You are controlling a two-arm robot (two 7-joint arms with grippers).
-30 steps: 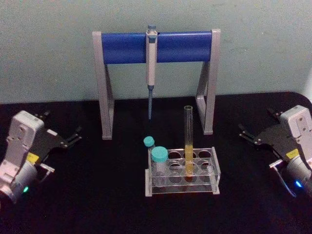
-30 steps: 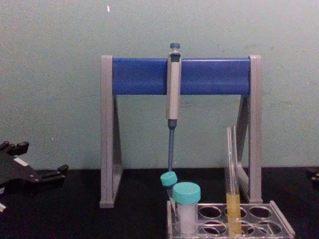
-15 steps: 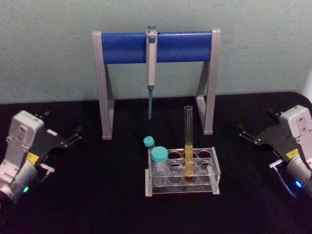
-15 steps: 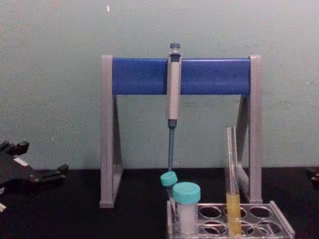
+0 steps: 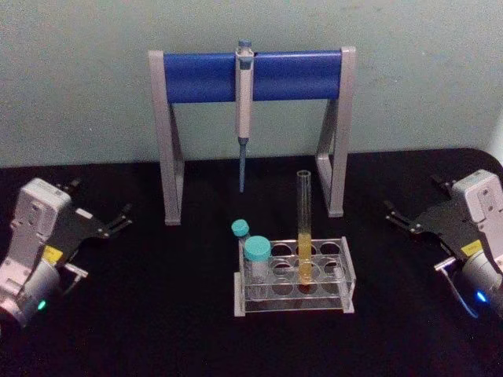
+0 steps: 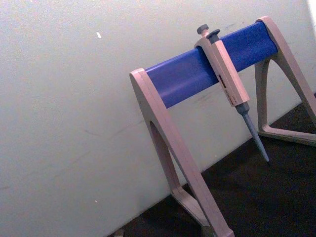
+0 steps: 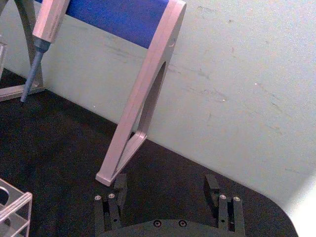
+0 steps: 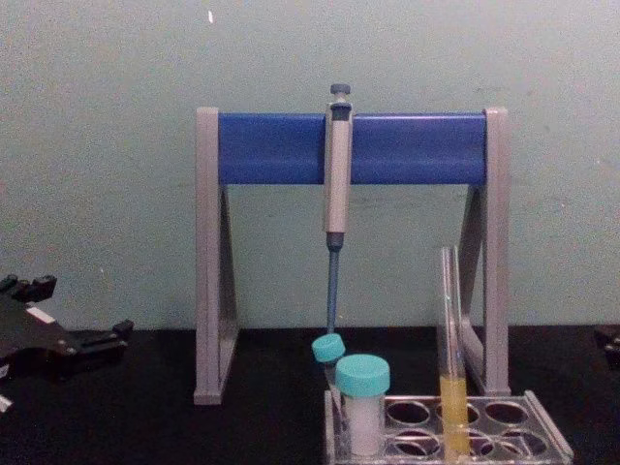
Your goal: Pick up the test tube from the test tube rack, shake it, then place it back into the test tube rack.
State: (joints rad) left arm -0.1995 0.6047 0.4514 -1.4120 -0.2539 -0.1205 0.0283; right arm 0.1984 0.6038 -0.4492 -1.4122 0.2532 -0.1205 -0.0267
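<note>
The test tube [image 8: 451, 339] is leaning in a wider hole [image 8: 470, 413], so it will slip out freely and the rack will stay in place when the robot lifts the tube.
The test tube [image 5: 303, 228] stands upright in a middle hole of the test tube rack [image 5: 292, 304], yellow-orange liquid filling its lower part. In the chest view the test tube [image 8: 450, 358] rises from the rack [image 8: 544, 438] at the lower right. My left gripper [image 5: 102, 198] rests open at the table's left side, far from the rack, and it also appears at the chest view's left edge [image 8: 73, 312]. My right gripper [image 5: 413, 196] lies open at the right side. In the right wrist view its fingers [image 7: 117, 183] are spread with nothing between them.
A grey-and-blue pipette stand [image 5: 251, 76] rises behind the rack with a pipette [image 5: 244, 110] hanging from its bar. Two teal-capped tubes [image 5: 256, 251] sit in the rack's left end. A pale wall closes the back of the black table [image 5: 157, 314].
</note>
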